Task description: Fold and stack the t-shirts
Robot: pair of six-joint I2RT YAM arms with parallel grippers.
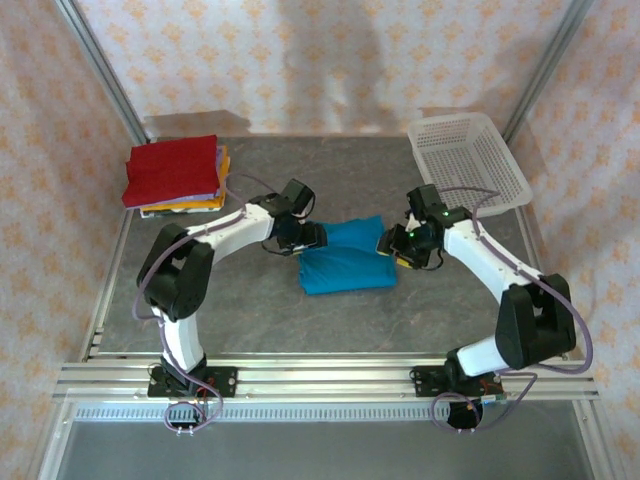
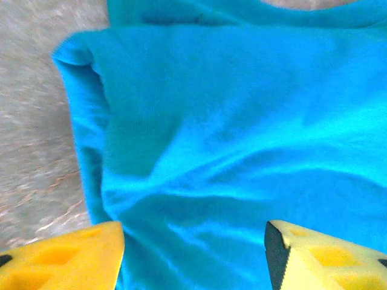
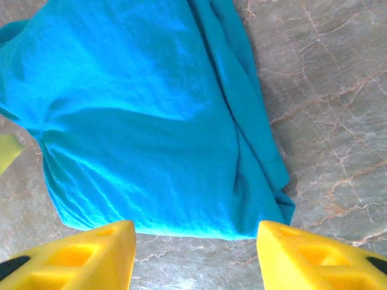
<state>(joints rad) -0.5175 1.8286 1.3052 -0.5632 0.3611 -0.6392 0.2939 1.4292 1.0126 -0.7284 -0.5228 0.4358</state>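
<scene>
The stack of folded t-shirts (image 1: 175,174) is far from the robot's right gripper, so next the left gripper pinches the teal-blue t-shirt's nearer end (image 1: 315,263) and brings that t-shirt over.
A teal-blue t-shirt (image 1: 345,260) lies folded into a rough rectangle in the middle of the table. My left gripper (image 1: 305,238) is at its left end, open, with the cloth (image 2: 230,133) spread under and between the yellow fingers (image 2: 72,257) but not pinched. At the shirt's right end my right gripper (image 1: 392,245) is also open. Its fingertips (image 3: 91,251) sit just short of the shirt's edge (image 3: 181,226), with bare table between them. Several folded t-shirts are stacked at the back left, a red one (image 1: 172,170) on top of an orange-yellow one (image 1: 216,193).
A white perforated basket (image 1: 470,160) stands at the back right, tilted against the frame. The grey marble tabletop (image 1: 250,310) is bare in front of the shirt. Metal frame posts and patterned curtains enclose the table on three sides.
</scene>
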